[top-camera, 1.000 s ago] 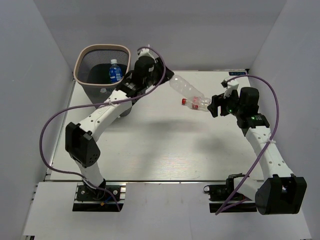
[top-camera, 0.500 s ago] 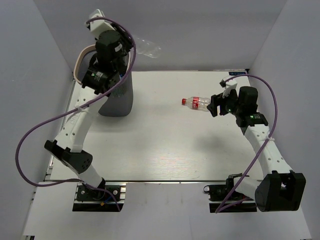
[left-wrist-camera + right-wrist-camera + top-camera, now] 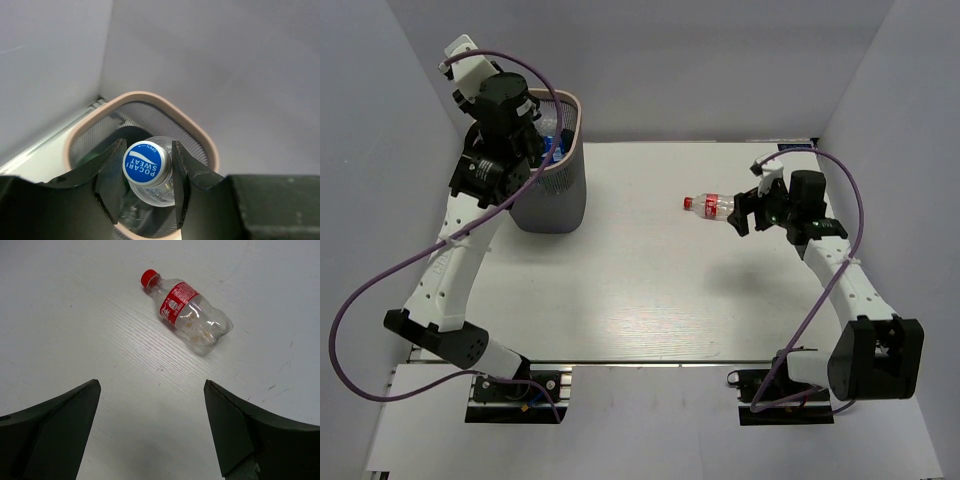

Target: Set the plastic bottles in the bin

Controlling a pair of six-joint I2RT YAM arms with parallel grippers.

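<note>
The robot can see white through the clear bottle's body under the red label, so it should expect the bottle to be empty when it picks it up.
The grey mesh bin with a beige rim stands at the table's far left. My left gripper hangs right above its mouth, shut on a clear bottle with a blue cap, which points down into the bin. The bottle's body is mostly hidden below the cap. A clear bottle with a red label and red cap lies on its side on the table right of centre. My right gripper is open and empty just right of it; in the right wrist view the bottle lies ahead of the gripper.
A blue-labelled bottle shows inside the bin. Grey walls close in the table on the left, back and right. Purple cables loop beside both arms.
My left arm has raised the clear bottle higher and swung it left, up over the bin. The right gripper has barely moved.
</note>
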